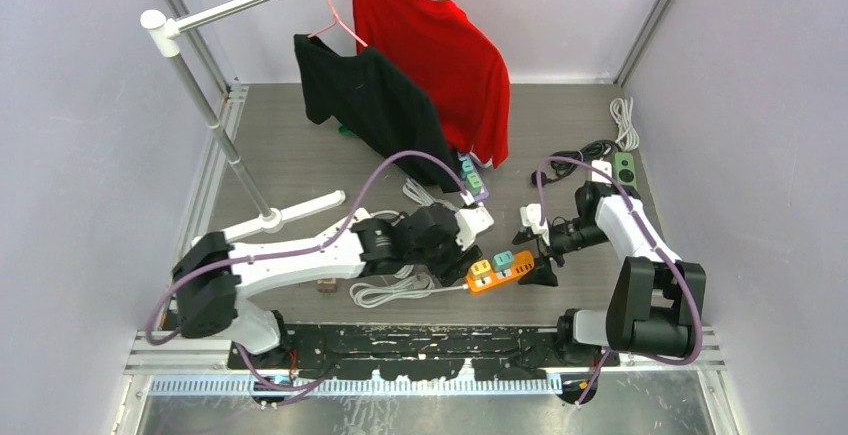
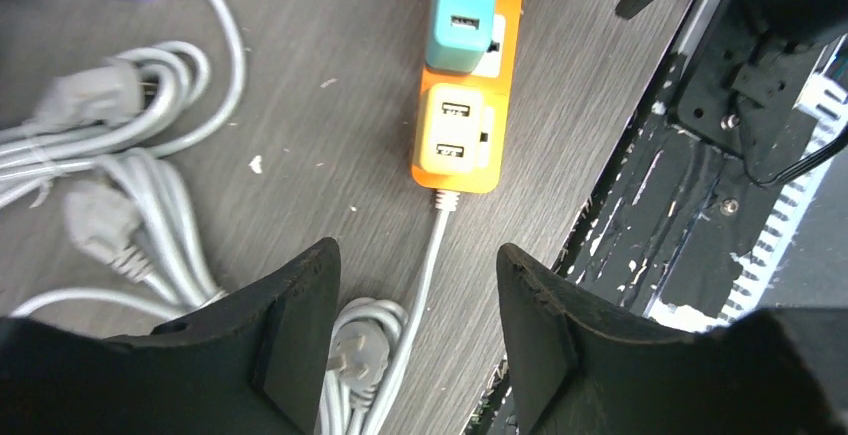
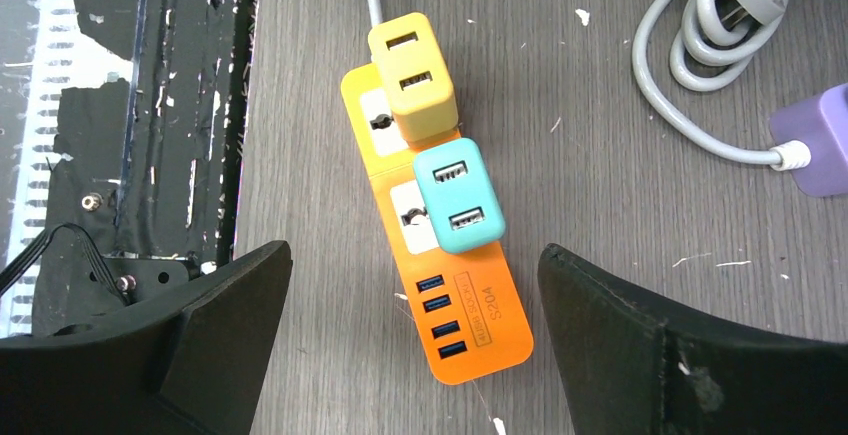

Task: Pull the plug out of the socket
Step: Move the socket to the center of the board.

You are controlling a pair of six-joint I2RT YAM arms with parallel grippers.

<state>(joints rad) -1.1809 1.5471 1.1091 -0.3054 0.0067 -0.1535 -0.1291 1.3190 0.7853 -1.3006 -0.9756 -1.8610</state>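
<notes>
The white cord [image 2: 431, 260] is under my left gripper's fingers, which sit crooked and short of the yellow plug. I should therefore move back and line them up straight with the yellow plug's sides [image 2: 450, 131].
An orange power strip [image 1: 500, 271] lies near the table's front. A yellow plug [image 1: 482, 269] and a teal plug [image 1: 504, 259] sit in its sockets. In the right wrist view the strip [image 3: 470, 325] runs up the middle with the teal plug [image 3: 459, 196] and yellow plug [image 3: 413, 75] on it. My right gripper [image 3: 415, 295] is open, its jaws astride the strip's USB end, above it. My left gripper [image 2: 418, 300] is open just short of the strip's cord end [image 2: 457, 170], over its white cord [image 2: 425, 265]. The teal plug [image 2: 461, 15] is beyond the yellow plug [image 2: 452, 130].
Coiled grey cables [image 1: 395, 290] lie under the left arm. A purple strip [image 1: 472, 179], a green strip [image 1: 624, 168] and more cables lie further back. A black shirt [image 1: 370, 105] and a red shirt [image 1: 440, 50] hang on a rack. A black base plate [image 1: 420, 340] borders the near edge.
</notes>
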